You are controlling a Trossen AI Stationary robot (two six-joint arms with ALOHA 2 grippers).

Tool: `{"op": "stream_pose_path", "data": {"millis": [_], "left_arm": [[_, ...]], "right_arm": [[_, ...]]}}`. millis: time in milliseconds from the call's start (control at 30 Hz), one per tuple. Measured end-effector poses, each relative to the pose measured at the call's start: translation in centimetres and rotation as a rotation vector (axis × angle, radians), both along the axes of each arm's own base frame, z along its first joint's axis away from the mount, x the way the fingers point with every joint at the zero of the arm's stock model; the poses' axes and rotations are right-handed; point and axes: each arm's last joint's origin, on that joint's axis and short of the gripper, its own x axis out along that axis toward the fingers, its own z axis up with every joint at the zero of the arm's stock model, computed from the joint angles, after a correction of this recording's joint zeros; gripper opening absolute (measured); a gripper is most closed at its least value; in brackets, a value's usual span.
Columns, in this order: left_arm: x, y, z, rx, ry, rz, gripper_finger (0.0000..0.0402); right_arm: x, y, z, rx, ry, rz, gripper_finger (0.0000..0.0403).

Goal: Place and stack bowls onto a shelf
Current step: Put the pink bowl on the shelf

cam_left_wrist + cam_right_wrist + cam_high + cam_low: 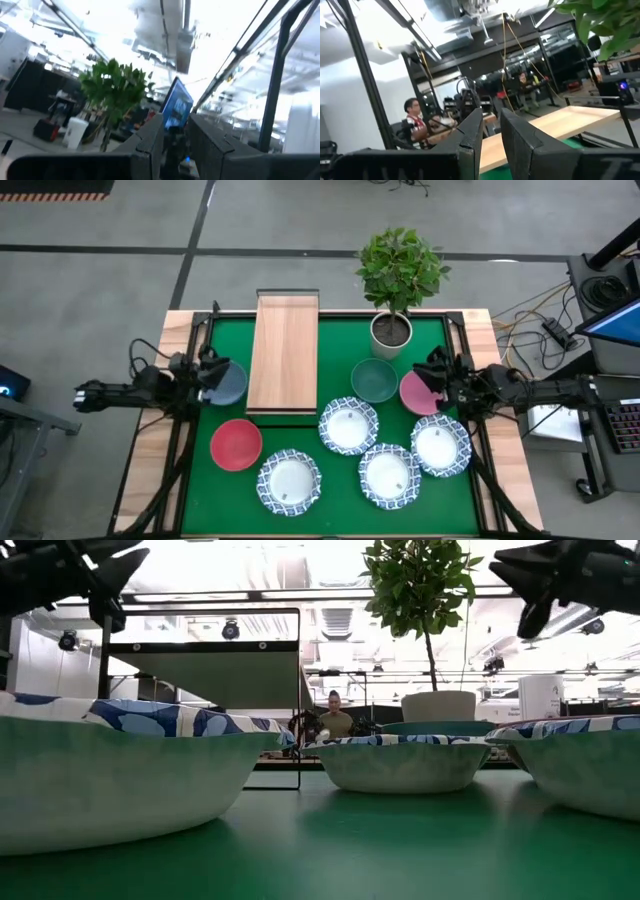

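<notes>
The pink bowl (pixel 418 393) is below my level-pointing right gripper, so I should swing out past the bowl, tip my fingers down and return to its shelf-facing rim.
Eight bowls sit base-down on the green mat. The blue bowl (pixel 228 383) is left of the shelf, the red bowl (pixel 236 444) nearer. The teal bowl (pixel 374 380) and pink bowl (pixel 417 394) lie right of the shelf. Four white blue-rimmed bowls (pixel 348 425) (pixel 290 482) (pixel 389 474) (pixel 440 445) stand along the near side. The light-wood shelf (pixel 285 352) stands on the mat with nothing on it. My left gripper (pixel 212 370) (pixel 175 117) hovers over the blue bowl's left rim. My right gripper (pixel 437 375) (pixel 491 111) hovers over the pink bowl's right rim. Both are raised, narrowly open, and hold nothing.
A potted plant (pixel 398 275) in a white pot (pixel 391 330) stands at the far side, right of the shelf and behind the teal bowl. Wooden table borders (pixel 150 470) flank the mat. In the low view, white bowls (pixel 400 760) fill the foreground. A person (pixel 412 117) sits in the room behind.
</notes>
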Motion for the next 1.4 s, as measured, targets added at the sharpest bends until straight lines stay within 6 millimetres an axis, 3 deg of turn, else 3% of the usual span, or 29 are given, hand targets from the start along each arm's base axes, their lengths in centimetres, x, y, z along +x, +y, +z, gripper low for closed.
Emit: {"op": "stream_pose_path", "data": {"millis": [400, 533, 633, 900, 1100, 1233, 1400], "left_arm": [[0.0, 0.2, -0.1, -0.031, 0.005, 0.055, 0.0075], [0.0, 0.2, 0.0, -0.024, 0.003, 0.059, 0.0075], [-0.1, 0.2, 0.0, 0.008, 0.006, 0.08, 0.0075], [-0.3, 0.0, 1.0, 0.063, 0.002, 0.058, 0.0075], [-0.2, -0.1, 0.8, 0.083, 0.027, 0.017, 0.0075], [-0.2, -0.1, 0.8, 0.08, 0.028, 0.014, 0.0075], [-0.1, -0.1, 0.7, 0.082, 0.031, 0.016, 0.0075]], "right_arm": [[7.5, 0.0, 4.7, -0.018, 0.513, 0.018, 0.0059], [10.2, 1.5, 5.8, -0.053, 0.652, 0.093, 0.0059], [12.3, 3.3, 7.4, -0.102, 0.657, 0.156, 0.0059], [17.1, 9.2, 8.3, -0.178, 0.79, 0.293, 0.0059], [19.5, 12.0, 7.2, -0.162, 1.091, 0.262, 0.0059], [20.1, 12.4, 6.4, -0.094, 1.342, 0.181, 0.0059], [19.8, 10.3, 4.8, -0.006, 1.668, -0.085, 0.0059]]}}
